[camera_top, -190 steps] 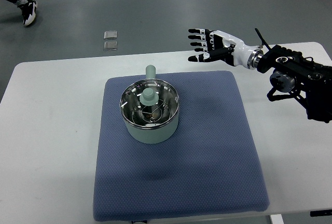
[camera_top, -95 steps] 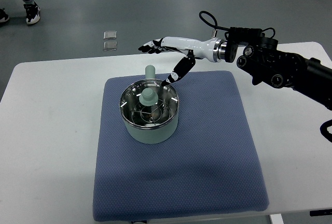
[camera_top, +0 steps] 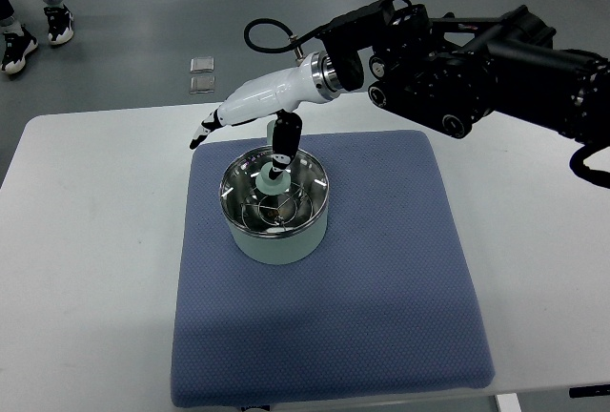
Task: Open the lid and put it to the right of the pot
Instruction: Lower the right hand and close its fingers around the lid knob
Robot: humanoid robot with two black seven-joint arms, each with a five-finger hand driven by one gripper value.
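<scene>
I can see a shiny bottom with rings (camera_top: 273,213) through the glass lid, so I expect to find an empty pale green pot (camera_top: 279,247) when I lift the lid.
A pale green pot (camera_top: 278,236) stands on the blue mat (camera_top: 381,269), left of the mat's middle. A glass lid (camera_top: 286,204) with a pale green knob (camera_top: 271,183) sits on it. My right arm comes in from the upper right and reaches over the pot's far rim. My right hand (camera_top: 242,139) is open: the fingers (camera_top: 204,133) stretch left beyond the pot and the thumb (camera_top: 282,149) points down, its tip at the knob. The hand hides the pot's handle. The lid is not grasped.
The mat lies on a white table (camera_top: 86,240), with bare mat to the right of the pot. Two small square plates (camera_top: 202,73) lie on the floor beyond the table. A person's feet (camera_top: 38,35) show at the top left.
My right arm has swung left from the table's far right edge to over the pot. The hand has turned, and the thumb has come down to the lid's knob.
</scene>
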